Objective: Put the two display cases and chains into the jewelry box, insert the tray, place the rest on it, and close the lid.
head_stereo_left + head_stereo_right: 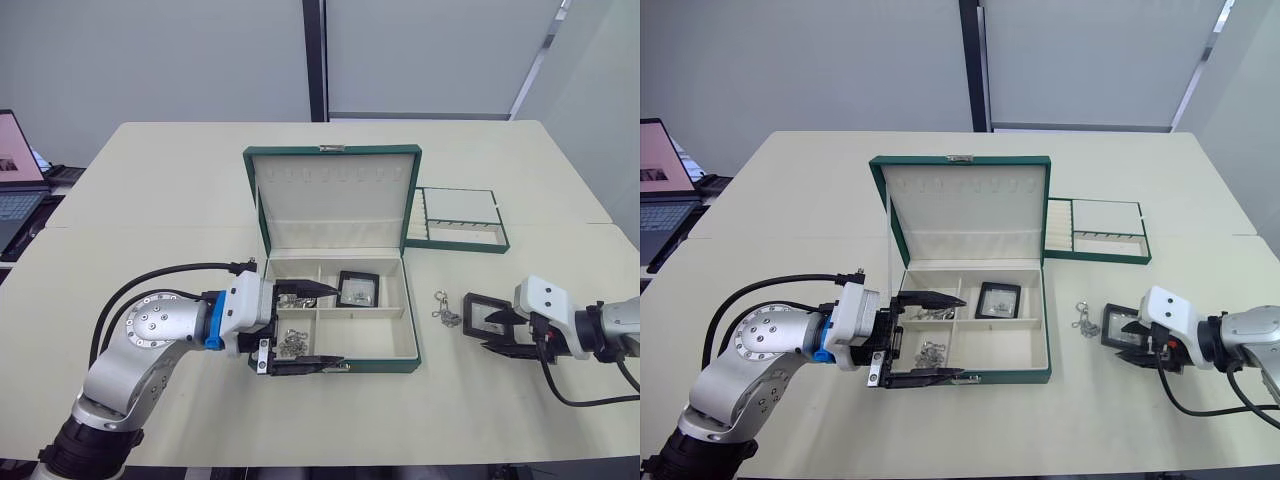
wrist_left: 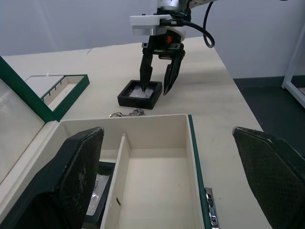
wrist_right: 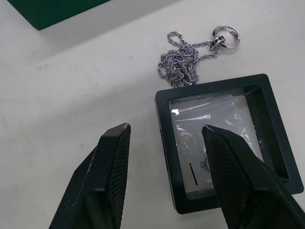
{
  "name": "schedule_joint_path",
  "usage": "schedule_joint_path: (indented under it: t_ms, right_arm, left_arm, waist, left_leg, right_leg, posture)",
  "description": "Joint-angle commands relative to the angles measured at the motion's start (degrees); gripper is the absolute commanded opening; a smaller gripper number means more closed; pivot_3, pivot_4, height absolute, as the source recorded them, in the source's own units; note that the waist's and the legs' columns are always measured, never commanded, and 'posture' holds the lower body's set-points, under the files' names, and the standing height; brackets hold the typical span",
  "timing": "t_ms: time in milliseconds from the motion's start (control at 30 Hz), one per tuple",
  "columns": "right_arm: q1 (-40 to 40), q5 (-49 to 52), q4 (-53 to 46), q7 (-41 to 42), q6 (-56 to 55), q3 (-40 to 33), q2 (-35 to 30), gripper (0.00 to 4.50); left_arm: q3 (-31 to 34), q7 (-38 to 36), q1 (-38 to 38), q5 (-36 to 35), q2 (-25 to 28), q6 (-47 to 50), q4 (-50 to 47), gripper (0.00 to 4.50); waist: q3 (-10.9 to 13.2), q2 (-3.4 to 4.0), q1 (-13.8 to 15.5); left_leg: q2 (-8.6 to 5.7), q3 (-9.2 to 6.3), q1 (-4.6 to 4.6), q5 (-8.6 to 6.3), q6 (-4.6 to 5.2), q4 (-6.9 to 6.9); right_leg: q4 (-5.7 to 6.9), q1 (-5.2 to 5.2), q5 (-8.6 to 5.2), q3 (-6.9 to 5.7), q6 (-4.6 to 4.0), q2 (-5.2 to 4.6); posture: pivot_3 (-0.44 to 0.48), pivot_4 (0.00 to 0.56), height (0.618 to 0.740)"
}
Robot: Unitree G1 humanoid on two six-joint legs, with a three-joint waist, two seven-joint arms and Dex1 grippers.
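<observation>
My gripper will leave the clear bag (image 3: pixel 190 138) inside the display case when it lifts the case's frame edge, because the bag is spread flat across the window (image 3: pixel 217 117).
The jewelry box (image 1: pixel 380 365) stands open in mid-table with its lid (image 1: pixel 335 200) upright. One display case (image 1: pixel 357 288) lies in its back right compartment. Chains (image 1: pixel 292 342) lie in the left compartments. My left gripper (image 1: pixel 335 328) hovers open over those compartments with nothing between its fingers. The other display case (image 1: pixel 484 312) sits on the table right of the box, with a loose chain (image 1: pixel 444 310) beside it. My right gripper (image 3: pixel 166 130) is open just above this case (image 3: pixel 224 152): one finger over its window, the other over bare table. The tray (image 1: pixel 465 205) lies behind, right of the lid.
An open laptop (image 1: pixel 15 170) sits at the far left edge of the table. A black cable (image 1: pixel 150 275) loops from my left arm over the table. The table's right edge runs close behind my right arm.
</observation>
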Motion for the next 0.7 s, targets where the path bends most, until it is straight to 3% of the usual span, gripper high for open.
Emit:
schedule_joint_path:
  t_ms: [33,300,400,667,700]
  right_arm:
    - [-0.50,-0.83,-0.12,-0.06,-1.33,-0.14,0.45,2.62]
    - [-0.25,-1.80,0.73,0.10,-2.25,-0.23,1.27,2.62]
    - [-0.34,-1.65,0.57,0.08,-2.19,-0.47,1.48,2.06]
    - [-0.07,-1.55,0.51,0.59,-2.09,-0.53,1.31,0.04]
    - [-0.07,-1.53,0.57,0.65,-2.10,-0.56,1.28,0.04]
  left_arm:
    - [-0.12,0.03,-0.16,-0.05,-0.13,-0.50,-1.05,4.50]
    - [-0.61,0.51,-0.48,0.65,-0.79,-0.74,-0.90,4.50]
    - [-0.82,0.62,-0.24,0.91,-0.91,-0.90,-0.93,4.50]
    - [-1.31,1.19,0.30,1.44,-1.47,-0.68,-1.43,4.50]
    - [-1.34,1.28,0.34,1.44,-1.51,-0.65,-1.47,4.50]
  waist:
    - [0.00,0.00,0.00]
    - [0.00,0.00,0.01]
    - [0.00,0.00,0.01]
    - [0.00,0.00,0.01]
    - [0.00,0.00,0.01]
  left_leg:
    - [0.00,0.00,0.00,0.00,0.00,0.00]
    - [0.00,0.00,0.00,0.01,-0.02,0.00]
    - [0.00,0.00,0.00,0.01,-0.02,0.01]
    - [0.00,0.00,0.00,0.01,-0.02,0.00]
    - [0.00,0.00,0.00,0.01,-0.02,0.01]
  right_leg:
    - [0.00,0.00,0.00,0.00,0.00,0.00]
    - [0.00,0.00,0.00,0.00,0.00,0.00]
    - [0.00,0.00,0.00,0.00,0.00,0.00]
    - [0.00,0.00,0.00,0.00,0.00,0.00]
    - [0.00,0.01,0.00,0.00,0.00,0.00]
  posture:
    - [0.000,0.150,0.740]
    - [0.000,0.150,0.740]
    - [0.000,0.150,0.740]
    - [0.000,0.150,0.740]
    - [0.000,0.150,0.740]
